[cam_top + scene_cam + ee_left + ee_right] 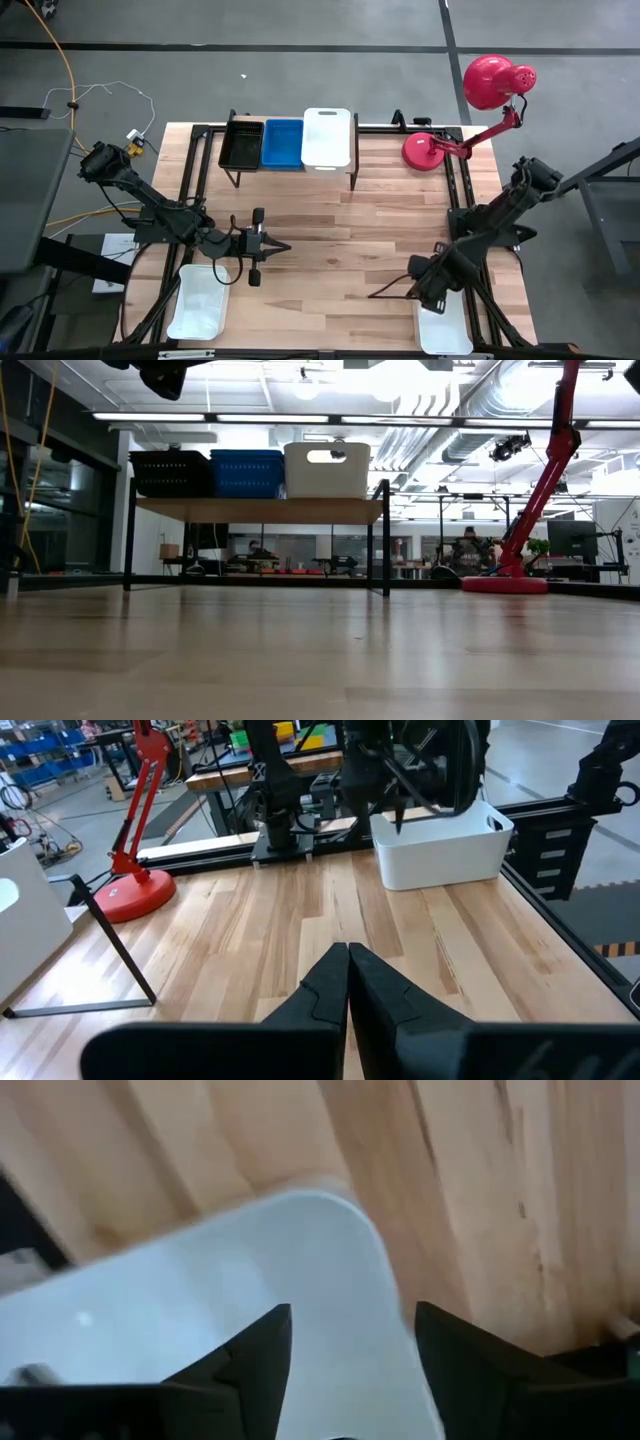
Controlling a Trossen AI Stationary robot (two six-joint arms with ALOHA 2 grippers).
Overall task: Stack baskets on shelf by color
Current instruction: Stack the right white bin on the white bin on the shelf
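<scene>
I expect the third white basket (443,326) to keep its open shape when I lift it, because the basket's smooth rim (366,1228) keeps a clean curve around the basket's corner.
On the shelf (352,150), at the table's far edge, stand a black basket (241,145), a blue basket (283,143) and a white basket (327,137) side by side; the low view shows them in a row on the board (260,510). A second white basket (200,300) lies at the near left corner. A third white basket (445,330) lies at the near right. My right gripper (350,1320) is open just above this basket, one finger on either side of its rounded corner rim (385,1295). My left gripper (283,246) is shut and hovers left of the table's centre.
A red desk lamp (470,120) stands at the far right corner, its base (428,152) right of the shelf. The shelf's thin black legs (386,540) reach down to the tabletop. Bare wood lies between the two arms and in front of the shelf.
</scene>
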